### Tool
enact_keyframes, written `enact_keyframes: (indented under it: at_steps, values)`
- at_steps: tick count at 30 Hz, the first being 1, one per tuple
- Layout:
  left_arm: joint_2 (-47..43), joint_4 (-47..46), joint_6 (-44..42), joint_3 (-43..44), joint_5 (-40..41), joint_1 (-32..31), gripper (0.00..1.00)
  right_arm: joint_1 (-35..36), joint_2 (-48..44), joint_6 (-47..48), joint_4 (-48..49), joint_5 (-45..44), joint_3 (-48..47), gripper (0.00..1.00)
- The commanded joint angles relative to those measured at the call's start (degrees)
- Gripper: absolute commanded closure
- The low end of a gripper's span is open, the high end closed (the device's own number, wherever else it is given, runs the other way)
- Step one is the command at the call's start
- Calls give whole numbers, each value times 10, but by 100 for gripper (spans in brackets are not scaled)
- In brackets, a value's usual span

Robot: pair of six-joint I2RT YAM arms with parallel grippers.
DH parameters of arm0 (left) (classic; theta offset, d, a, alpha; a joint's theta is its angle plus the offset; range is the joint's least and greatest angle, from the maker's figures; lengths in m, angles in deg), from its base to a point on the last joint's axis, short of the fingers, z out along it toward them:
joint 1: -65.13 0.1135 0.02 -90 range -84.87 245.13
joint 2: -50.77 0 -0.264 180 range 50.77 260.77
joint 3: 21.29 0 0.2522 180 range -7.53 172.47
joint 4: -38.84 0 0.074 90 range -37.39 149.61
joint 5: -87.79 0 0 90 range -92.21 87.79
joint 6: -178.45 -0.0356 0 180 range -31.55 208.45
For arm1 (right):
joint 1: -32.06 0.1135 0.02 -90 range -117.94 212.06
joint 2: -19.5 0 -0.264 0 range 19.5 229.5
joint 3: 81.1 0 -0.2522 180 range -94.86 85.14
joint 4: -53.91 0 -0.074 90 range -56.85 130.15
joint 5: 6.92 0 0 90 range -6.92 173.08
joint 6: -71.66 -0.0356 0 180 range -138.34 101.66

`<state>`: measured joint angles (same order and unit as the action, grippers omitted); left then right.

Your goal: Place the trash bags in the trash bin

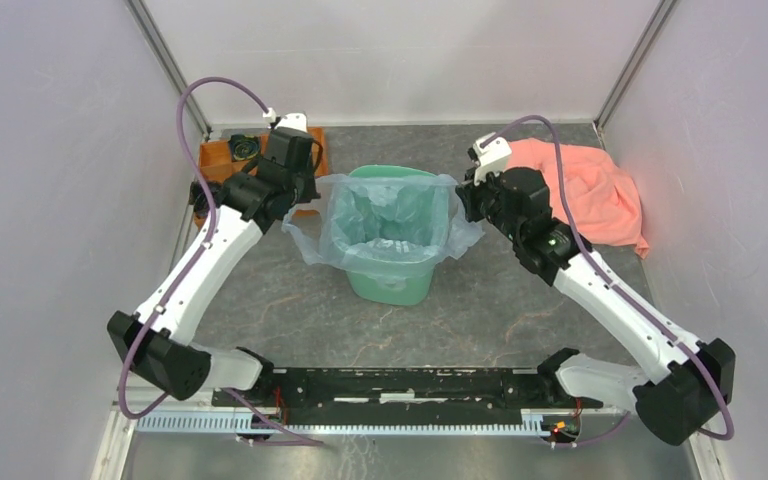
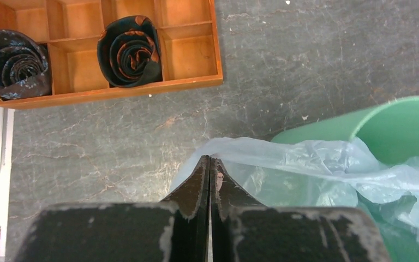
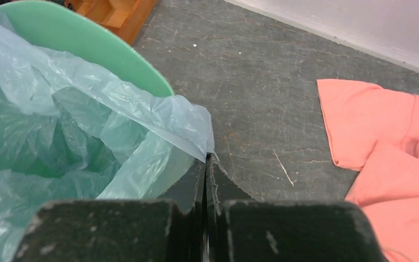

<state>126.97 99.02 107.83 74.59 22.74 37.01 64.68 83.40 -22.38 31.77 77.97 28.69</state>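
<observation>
My left gripper should wait to pull down, because the trash bag's back edge (image 1: pixel 385 180) stops short of the trash bin's far rim. It should first pull the bag's edge over that rim (image 1: pixel 388 169).
The mint-green trash bin (image 1: pixel 392 285) stands mid-table with the pale, translucent trash bag (image 1: pixel 390 215) hanging inside it and spread over its rim. My left gripper (image 1: pixel 305 190) is at the bin's left side, its jaws shut on the bag's left edge (image 2: pixel 234 150). In that wrist view the bin (image 2: pixel 409 123) is at the right. My right gripper (image 1: pixel 463 195) is at the bin's right side, jaws shut on the bag's right edge (image 3: pixel 188 123). The bin's rim (image 3: pixel 87 43) curves behind the film in the right wrist view.
An orange compartment tray (image 1: pixel 218 160) with rolled dark ties (image 2: pixel 131 52) sits at the back left, behind my left arm. A salmon-pink cloth (image 1: pixel 590 190) lies at the back right, also in the right wrist view (image 3: pixel 393 142). White walls enclose the table.
</observation>
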Motion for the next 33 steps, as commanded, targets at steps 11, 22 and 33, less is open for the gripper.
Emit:
enact_keyframes:
  at_steps: [11, 22, 33]
  values:
    - [80, -98, 14, 51, -204, 86, 98, -61, 77, -69, 11, 86, -63, 90]
    - [63, -156, 47, 14, -262, 100, 98, -91, 88, -69, 46, 114, 0, 85]
    - [4, -163, 31, -9, -235, 107, 98, -91, 89, -90, 80, 184, -22, 84]
